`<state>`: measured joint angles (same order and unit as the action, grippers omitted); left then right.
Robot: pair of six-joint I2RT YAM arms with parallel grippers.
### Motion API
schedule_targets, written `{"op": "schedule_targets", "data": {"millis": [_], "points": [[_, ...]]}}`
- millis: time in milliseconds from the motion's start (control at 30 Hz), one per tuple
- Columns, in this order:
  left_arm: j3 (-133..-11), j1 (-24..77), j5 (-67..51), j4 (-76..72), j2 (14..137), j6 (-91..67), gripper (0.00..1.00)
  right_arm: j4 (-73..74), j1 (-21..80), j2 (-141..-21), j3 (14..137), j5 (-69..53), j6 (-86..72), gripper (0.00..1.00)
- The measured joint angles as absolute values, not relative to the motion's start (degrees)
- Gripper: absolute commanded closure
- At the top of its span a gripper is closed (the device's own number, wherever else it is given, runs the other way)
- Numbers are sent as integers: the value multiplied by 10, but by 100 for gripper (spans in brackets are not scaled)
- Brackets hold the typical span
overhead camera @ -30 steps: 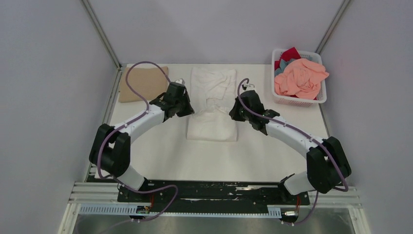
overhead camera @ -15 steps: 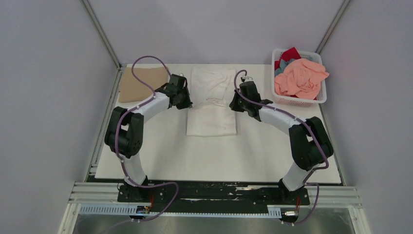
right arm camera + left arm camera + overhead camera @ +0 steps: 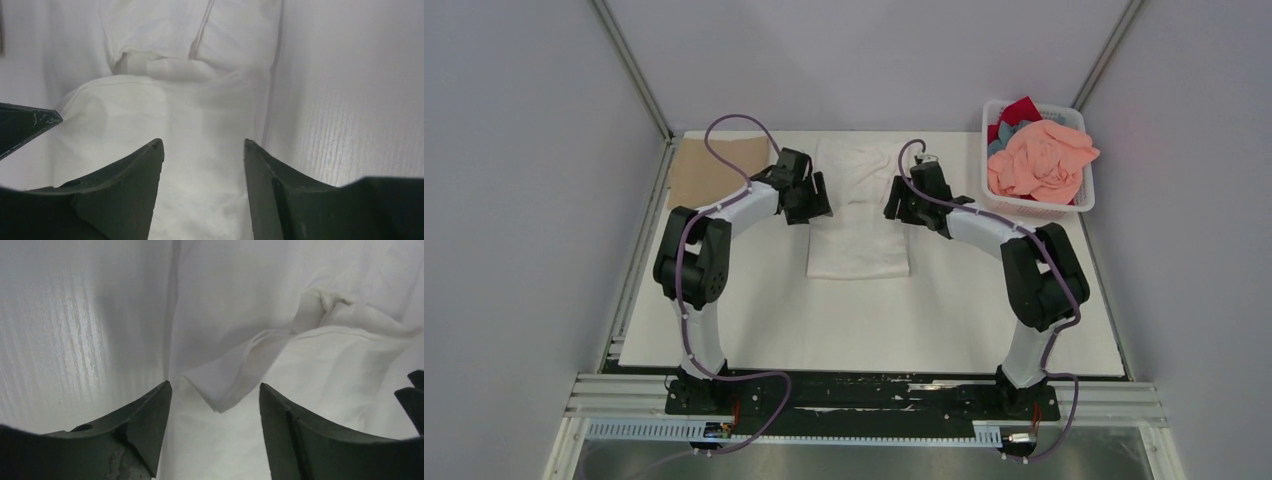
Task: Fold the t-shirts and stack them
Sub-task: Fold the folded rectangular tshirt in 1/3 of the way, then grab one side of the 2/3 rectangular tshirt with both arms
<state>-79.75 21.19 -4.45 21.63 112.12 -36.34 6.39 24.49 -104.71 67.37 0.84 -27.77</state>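
My left gripper and right gripper are to drag the white t-shirt's near fold [image 3: 858,275] closer before the next fold, because the white t-shirt's far end [image 3: 862,143] lies at the table's back edge.
A white t-shirt [image 3: 859,250] lies partly folded in the middle of the table, and both grippers stand over its folded part. My left gripper [image 3: 821,204] is open at the shirt's left edge. In the left wrist view a loose corner of the white t-shirt [image 3: 227,385] lies below and between the spread fingers of that left gripper [image 3: 215,387]. My right gripper [image 3: 892,206] is open at the right edge, and its right wrist view shows white t-shirt cloth [image 3: 150,110] beneath the right gripper [image 3: 202,142]. A folded tan t-shirt [image 3: 709,170] lies at the back left.
A white lattice basket [image 3: 1079,200] at the back right holds a salmon pink shirt [image 3: 1039,160], a red one [image 3: 1021,108] and a grey-blue one [image 3: 1002,140]. White walls and metal frame posts close in the table on three sides.
Both grippers, shut a second ago, have opened and let go of the white shirt. Both arms moved toward the back, carrying the fold over the shirt's upper part.
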Motion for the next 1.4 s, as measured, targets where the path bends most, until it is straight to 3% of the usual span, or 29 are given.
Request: {"op": "schedule_targets", "data": {"millis": [33,100,167,567,667,833,1100,1333,1400], "points": [[-800,212,-45,217,1121,-360,4,65,245,-1047,677,11,-281,21],[-803,211,-45,215,1120,-361,0,65,244,-1047,683,16,-280,6],[-798,210,-44,214,1112,-365,0,67,243,-1044,684,16,-282,0],[-578,213,-49,181,889,-394,0,95,248,-882,514,-50,-325,2],[-531,220,-55,181,884,-404,0,107,254,-881,490,-65,-343,8],[-489,224,-59,186,888,-423,3,113,262,-884,465,-69,-375,26],[-488,234,-71,161,908,-447,24,99,265,-885,429,-58,-418,56],[-487,243,-86,136,923,-462,40,79,265,-884,411,-57,-437,69],[-484,245,-88,131,925,-465,46,72,265,-888,409,-58,-441,77]]}}
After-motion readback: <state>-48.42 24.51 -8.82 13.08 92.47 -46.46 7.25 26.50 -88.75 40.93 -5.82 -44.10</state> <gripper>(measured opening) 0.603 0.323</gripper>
